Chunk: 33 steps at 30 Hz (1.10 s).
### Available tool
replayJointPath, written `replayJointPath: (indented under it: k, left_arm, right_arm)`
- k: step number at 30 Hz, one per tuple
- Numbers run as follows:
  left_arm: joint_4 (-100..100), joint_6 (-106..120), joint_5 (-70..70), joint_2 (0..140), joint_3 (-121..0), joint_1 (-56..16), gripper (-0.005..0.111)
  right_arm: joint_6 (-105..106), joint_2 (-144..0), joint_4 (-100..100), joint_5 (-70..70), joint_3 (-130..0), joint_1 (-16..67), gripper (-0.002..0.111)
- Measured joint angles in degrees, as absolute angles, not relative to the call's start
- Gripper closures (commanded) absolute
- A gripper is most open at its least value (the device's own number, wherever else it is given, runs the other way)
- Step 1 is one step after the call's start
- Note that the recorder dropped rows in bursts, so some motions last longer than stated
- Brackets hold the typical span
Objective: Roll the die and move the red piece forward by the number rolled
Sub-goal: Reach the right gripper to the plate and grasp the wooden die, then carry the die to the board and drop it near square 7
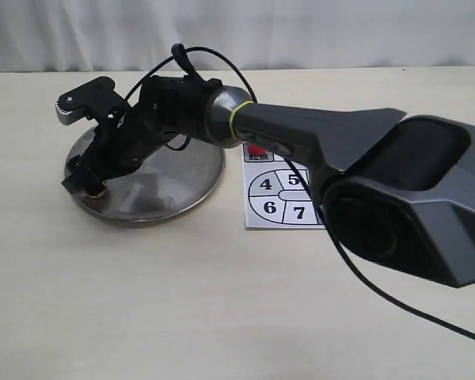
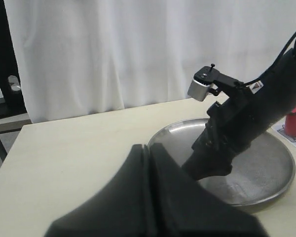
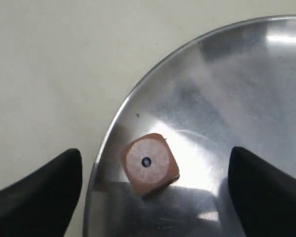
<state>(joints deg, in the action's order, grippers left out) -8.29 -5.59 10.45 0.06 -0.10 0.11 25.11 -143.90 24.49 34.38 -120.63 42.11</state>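
Note:
The die's sides (image 3: pixel 169 152) are at a slant between the open fingers. The die will turn square to the fingers, with its pip still facing up, when I grip and lift it.
The die (image 3: pixel 149 165) lies in the steel plate (image 3: pixel 237 89) near its rim, a single pip facing up. My right gripper (image 3: pixel 155 159) is open, one finger on each side of the die without touching it. In the exterior view this gripper (image 1: pixel 85 182) reaches across to the left rim of the plate (image 1: pixel 182 178). The red piece (image 2: pixel 295 121) stands upright on the numbered card beyond the plate; in the exterior view the red piece (image 1: pixel 257 149) is mostly hidden behind the right arm. My left gripper (image 2: pixel 149 147) is shut and empty, well away from the plate (image 2: pixel 281 165) and out of the exterior view.
A white card (image 1: pixel 281 207) with numbered fields 4, 5, 6 and 7 lies right of the plate, partly under the right arm. The right arm (image 1: pixel 317 134) spans the middle of the table. A white curtain hangs behind the table.

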Motion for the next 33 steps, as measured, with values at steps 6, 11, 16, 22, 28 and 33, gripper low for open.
replayJointPath:
  k: [6, 11, 16, 22, 28, 33]
  left_arm:
    - [-8.3, -5.6, 10.5, 0.1, -0.1, 0.1, 0.107]
    - [-8.3, -5.6, 10.5, 0.1, -0.1, 0.1, 0.107]
    - [-8.3, -5.6, 10.5, 0.1, -0.1, 0.1, 0.107]
    - [-8.3, -5.6, 10.5, 0.1, -0.1, 0.1, 0.107]
    - [-8.3, -5.6, 10.5, 0.1, -0.1, 0.1, 0.107]
    - [-8.3, -5.6, 10.5, 0.1, -0.1, 0.1, 0.107]
  right_arm:
    - [26.8, -148.1, 24.6, 33.0, -123.4, 42.1, 0.040]
    - [31.7, -148.6, 24.8, 33.3, -123.4, 42.1, 0.082]
    - [32.5, -146.6, 24.2, 37.5, -123.5, 42.1, 0.104]
    - [27.3, -136.8, 18.7, 45.3, -123.5, 40.0, 0.104]
    - [15.5, -126.1, 12.1, 52.1, -123.8, 33.7, 0.104]
    - [8.4, -121.1, 5.0, 58.8, -123.7, 26.8, 0.104]
